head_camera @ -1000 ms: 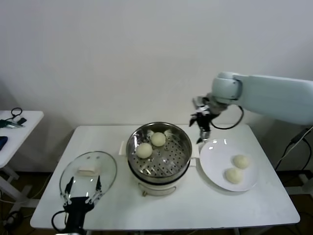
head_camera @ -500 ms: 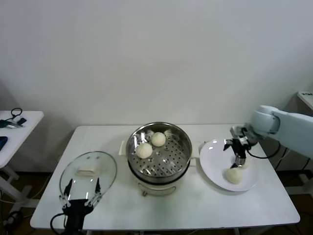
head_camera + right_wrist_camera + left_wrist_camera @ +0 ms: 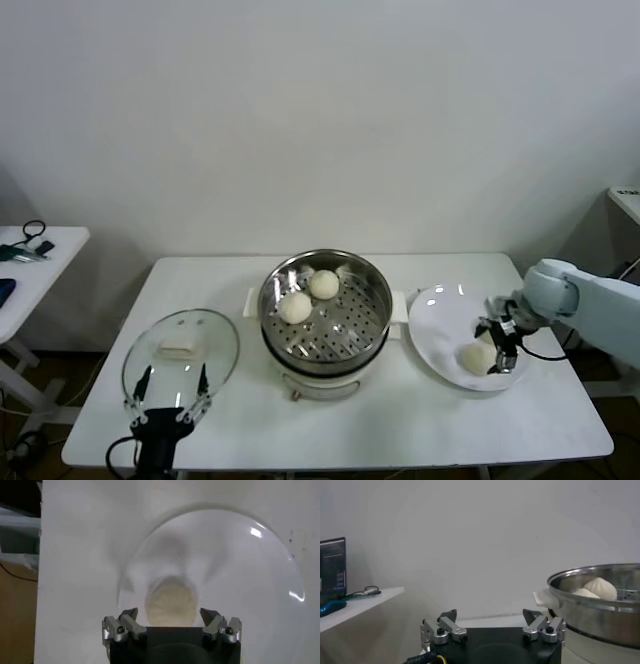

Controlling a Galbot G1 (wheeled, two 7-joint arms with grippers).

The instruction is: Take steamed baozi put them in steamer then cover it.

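Note:
A pale edge (image 3: 487,338) shows next to my right gripper's fingers. I should expect another baozi to be hidden behind those fingers when I pick up this baozi (image 3: 477,358).
The steamer (image 3: 372,318) stands mid-table with two baozi (image 3: 295,307) (image 3: 323,284) inside; it also shows in the left wrist view (image 3: 600,605) with both buns (image 3: 600,586). My right gripper (image 3: 499,345) is open and low over the white plate (image 3: 435,325), with a baozi (image 3: 476,356) beside its fingers. In the right wrist view this gripper (image 3: 170,614) has a baozi (image 3: 171,600) between its open jaws on the plate (image 3: 240,565). A fourth bun is not clearly seen. The glass cover (image 3: 215,355) lies on the table left of the steamer. My left gripper (image 3: 168,395) (image 3: 490,616) is open at the near edge, just in front of the cover.
The white table (image 3: 400,420) ends close behind the plate on the right and in front. A small side table (image 3: 40,240) with cables stands at far left. The wall rises behind the table.
My right gripper has swung from behind the steamer's right rim over to the plate and come down around a baozi. The left arm has stayed put.

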